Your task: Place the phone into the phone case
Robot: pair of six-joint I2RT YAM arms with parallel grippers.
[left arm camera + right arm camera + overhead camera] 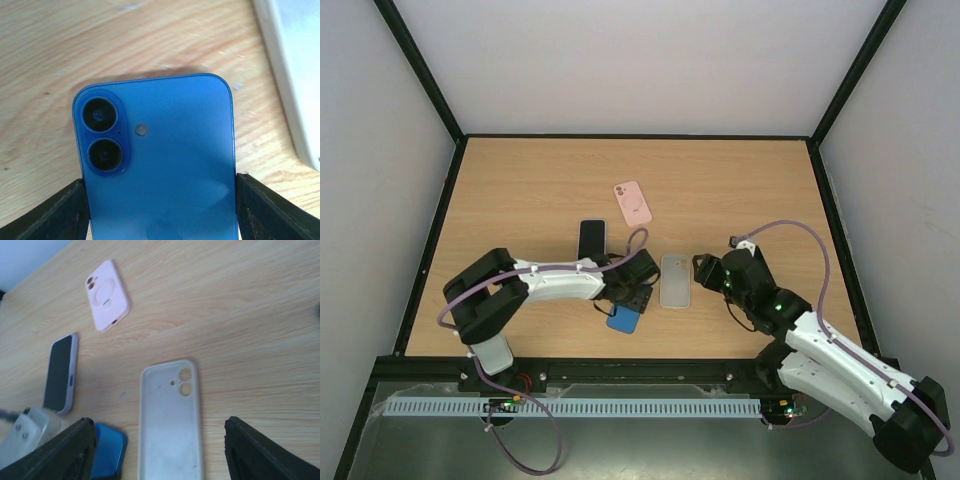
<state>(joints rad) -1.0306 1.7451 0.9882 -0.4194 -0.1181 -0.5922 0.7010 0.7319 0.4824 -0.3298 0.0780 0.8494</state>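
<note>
The blue phone has its back facing up beside the open case, so next my right gripper takes it from my left gripper, holding the phone's long edge nearest the case.
The blue phone faces back up, its two camera lenses toward the far side. My left gripper is shut on its long edges, one finger on each side. In the top view the phone sits under the left gripper, just left of the clear phone case. The case lies open side up on the table, camera cut-out at the far end. My right gripper is open and empty, hovering just right of the case's far half.
A pink case lies back up farther out on the table. A phone with a dark screen in a lilac case lies left of the clear case. The two grippers are close together near the table's middle front.
</note>
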